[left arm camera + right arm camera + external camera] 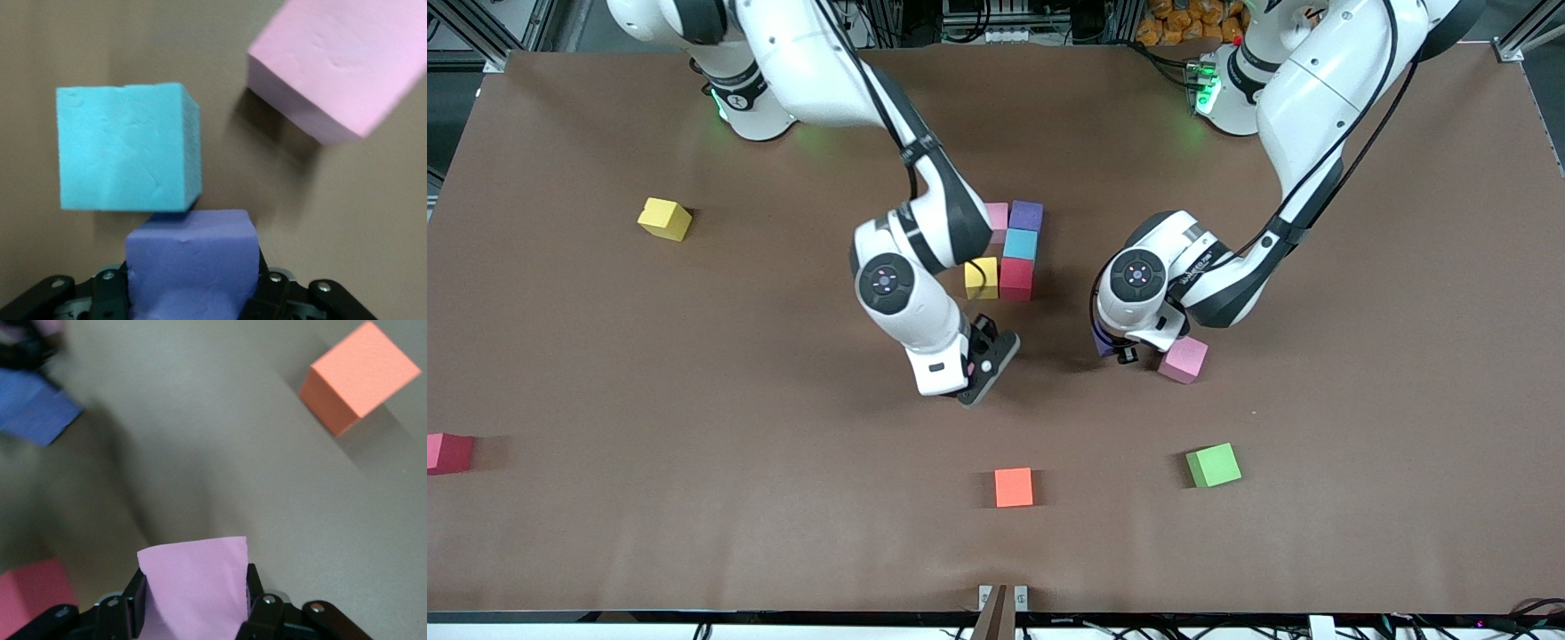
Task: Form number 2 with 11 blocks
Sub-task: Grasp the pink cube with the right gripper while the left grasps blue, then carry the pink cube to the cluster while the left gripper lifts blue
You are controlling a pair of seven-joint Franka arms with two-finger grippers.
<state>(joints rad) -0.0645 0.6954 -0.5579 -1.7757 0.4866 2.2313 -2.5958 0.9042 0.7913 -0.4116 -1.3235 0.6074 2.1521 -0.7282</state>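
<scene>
My left gripper should hold the purple block back until the pink block sits beside the yellow one, because my right arm is reaching over the number 2 [1008, 252].
My left gripper [1119, 348] is shut on a purple block [193, 267], low over the table's middle. A light blue block [127, 147] stands against that purple one, and a pink block [1184, 359] lies beside them. My right gripper [980, 373] is shut on another pink block [193, 587], nearer to the camera than the started number 2 [1009, 249]. That cluster holds pink, purple [1025, 215], light blue [1020, 244], yellow [981, 277] and red [1016, 278] blocks, touching. The right arm covers a small part of the cluster's pink block.
Loose blocks lie apart: orange [1014, 487] and green [1213, 465] near the front edge, yellow [664, 219] toward the right arm's end, and a reddish pink one [447, 452] at that end's table edge.
</scene>
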